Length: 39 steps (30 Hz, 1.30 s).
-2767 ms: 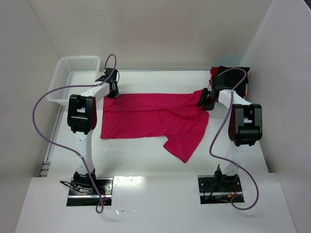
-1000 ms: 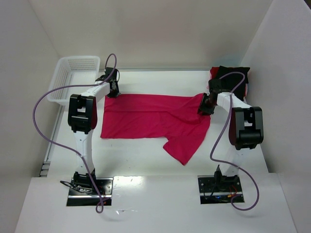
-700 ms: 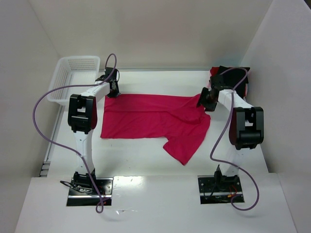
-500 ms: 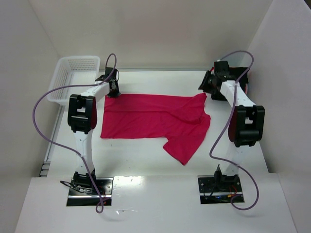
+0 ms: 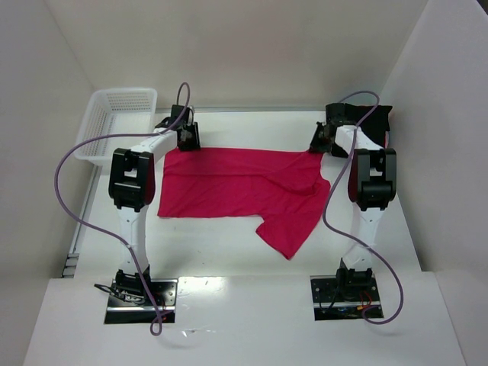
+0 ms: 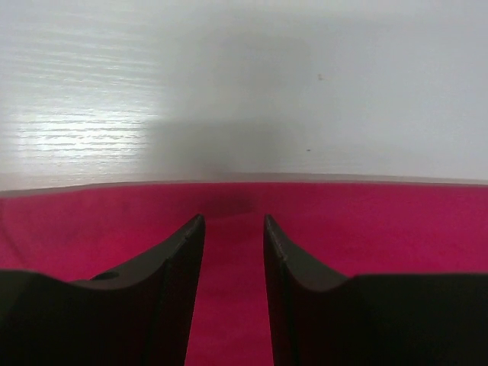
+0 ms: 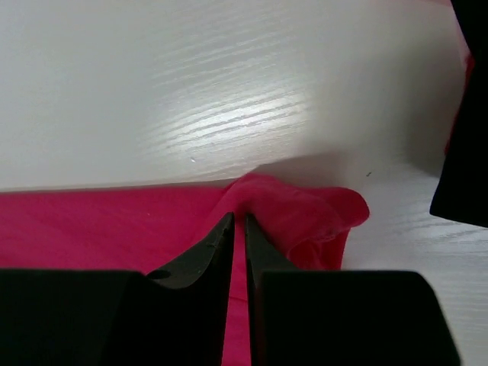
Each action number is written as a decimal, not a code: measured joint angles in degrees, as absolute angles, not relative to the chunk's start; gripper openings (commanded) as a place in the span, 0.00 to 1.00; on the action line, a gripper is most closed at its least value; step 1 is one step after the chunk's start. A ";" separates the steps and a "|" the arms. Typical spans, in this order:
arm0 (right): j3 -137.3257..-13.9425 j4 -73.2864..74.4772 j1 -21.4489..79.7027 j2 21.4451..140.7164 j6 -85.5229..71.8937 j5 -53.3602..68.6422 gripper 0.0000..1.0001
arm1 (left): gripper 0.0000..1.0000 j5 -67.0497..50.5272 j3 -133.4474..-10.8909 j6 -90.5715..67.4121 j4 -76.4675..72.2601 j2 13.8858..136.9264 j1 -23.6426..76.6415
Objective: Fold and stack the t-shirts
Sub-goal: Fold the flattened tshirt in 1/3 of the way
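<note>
The robot's left gripper is open above the red t-shirt's far folded edge [image 6: 233, 197], just in from the t-shirt's far left corner [image 5: 168, 151], so it should close there before it straightens the folded edge.
A red t-shirt [image 5: 236, 183] lies spread on the white table, with one sleeve hanging toward the near edge. My left gripper [image 5: 187, 137] is just in from the shirt's far left corner. In the left wrist view it [image 6: 233, 219] is open, its fingers apart over flat red cloth [image 6: 366, 229] just inside the far folded edge. My right gripper [image 5: 319, 145] is at the far right corner. In the right wrist view it [image 7: 239, 217] is shut on a raised fold of the red shirt [image 7: 305, 210].
A white plastic basket [image 5: 114, 118] stands at the back left. A pile of dark and red garments [image 5: 374, 118] lies at the back right, beside my right gripper; its black cloth [image 7: 467, 137] shows in the right wrist view. White walls enclose the table.
My right gripper let go of the shirt's far right corner, lifted toward the back right pile, then came back to that corner. My left gripper shifted slightly right along the far folded edge.
</note>
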<state>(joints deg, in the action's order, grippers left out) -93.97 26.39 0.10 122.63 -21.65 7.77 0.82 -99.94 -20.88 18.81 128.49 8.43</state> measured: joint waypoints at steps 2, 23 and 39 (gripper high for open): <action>-93.76 26.98 0.10 122.63 -21.34 6.94 0.15 | 0.46 -0.32 -99.94 -20.88 18.35 128.46 8.51; -84.58 29.04 -0.40 118.32 -19.40 0.84 0.20 | 0.50 -0.91 -100.82 -20.93 18.94 128.51 8.45; -90.21 28.16 -1.76 117.75 -20.12 3.60 0.14 | 0.24 6.28 -102.35 -21.69 21.15 128.60 8.45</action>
<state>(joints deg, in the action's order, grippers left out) -90.21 28.16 -1.76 117.75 -20.12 3.60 6.28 -102.35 -21.69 21.15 128.60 8.45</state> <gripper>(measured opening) 0.162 0.284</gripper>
